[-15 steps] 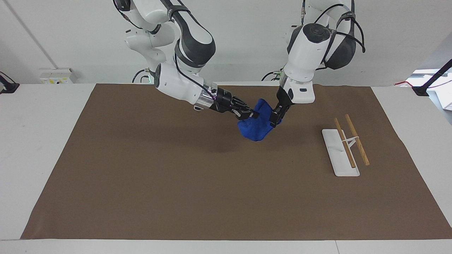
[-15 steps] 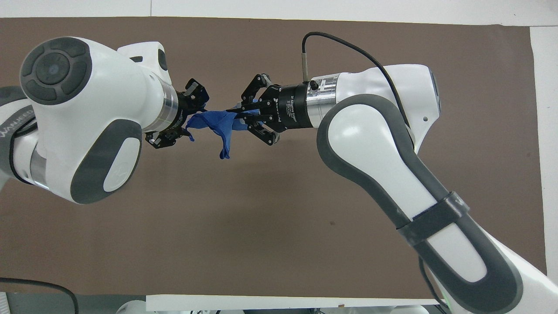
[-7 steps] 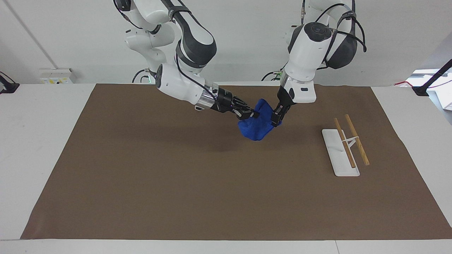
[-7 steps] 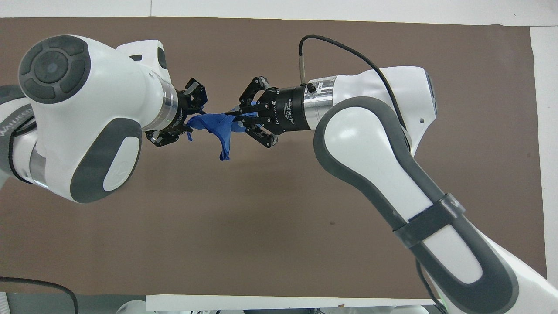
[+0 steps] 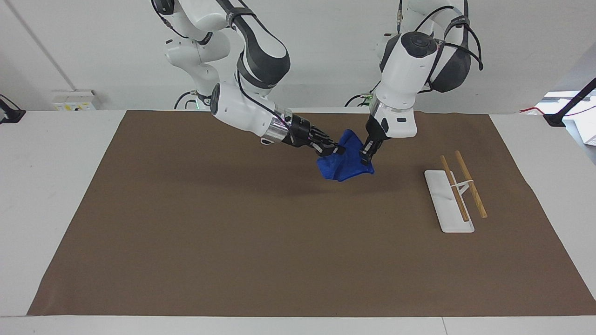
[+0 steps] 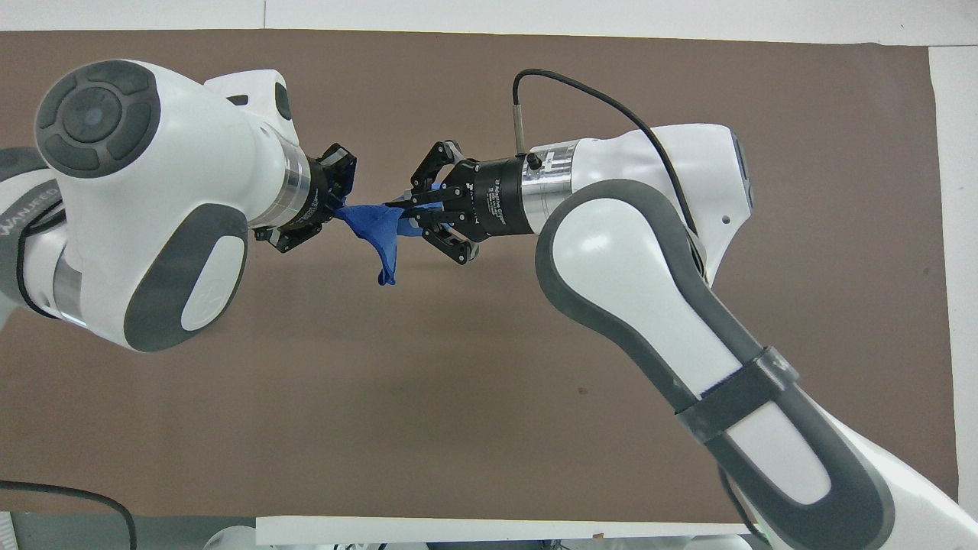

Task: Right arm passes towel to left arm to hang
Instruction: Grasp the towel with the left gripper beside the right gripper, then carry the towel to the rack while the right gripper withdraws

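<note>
Both my grippers are closed on the blue towel (image 5: 348,159). My right gripper should open and move away before my left gripper hangs the towel over the wooden rods (image 5: 455,189).
The blue towel (image 5: 344,165) hangs in the air over the brown mat, held between both grippers. My right gripper (image 5: 339,150) is shut on one end of it. My left gripper (image 5: 365,157) points down at a slant and is shut on the other end. In the overhead view the towel (image 6: 378,225) is held between my left gripper (image 6: 334,205) and my right gripper (image 6: 401,208), with a loose corner hanging down from the middle.
A white rack base with two wooden rods (image 5: 454,193) stands on the brown mat (image 5: 233,232) toward the left arm's end of the table. It is hidden in the overhead view.
The right gripper and the towel have shifted slightly toward the left arm's end. The towel has become slacker. The left gripper's fingers look closer together.
</note>
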